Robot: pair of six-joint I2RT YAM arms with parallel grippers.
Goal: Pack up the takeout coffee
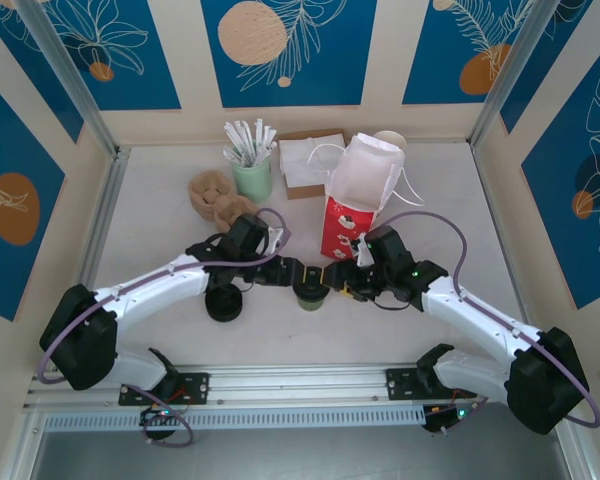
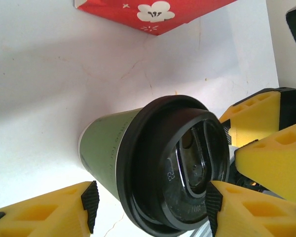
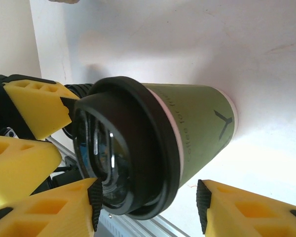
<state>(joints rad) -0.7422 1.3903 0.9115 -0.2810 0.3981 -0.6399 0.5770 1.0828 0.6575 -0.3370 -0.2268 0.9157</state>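
Note:
The black lid (image 1: 311, 291) sits down over the green cup's rim, so my left gripper should keep going to the brown cardboard carrier (image 1: 230, 209) and close on its side.
The takeout coffee (image 1: 312, 292), a green paper cup with a black lid, stands upright on the white table just in front of the red-and-white bag (image 1: 355, 205). My left gripper (image 1: 292, 272) reaches it from the left and my right gripper (image 1: 335, 278) from the right. In the left wrist view the cup (image 2: 138, 158) sits between the open jaws of the left gripper (image 2: 151, 210); one pad is at the lid's rim, the other stands off the cup wall. The right wrist view shows the same: the coffee (image 3: 187, 133) lies inside the open right gripper (image 3: 149, 207), with a gap on one side.
A low stack of black lids (image 1: 223, 303) sits left of the coffee. Behind are a mint holder of white sticks (image 1: 250, 175), a brown cardboard carrier (image 1: 220, 195), napkins (image 1: 310, 160) and white cups (image 1: 390, 140). The bag's mouth stands open upward.

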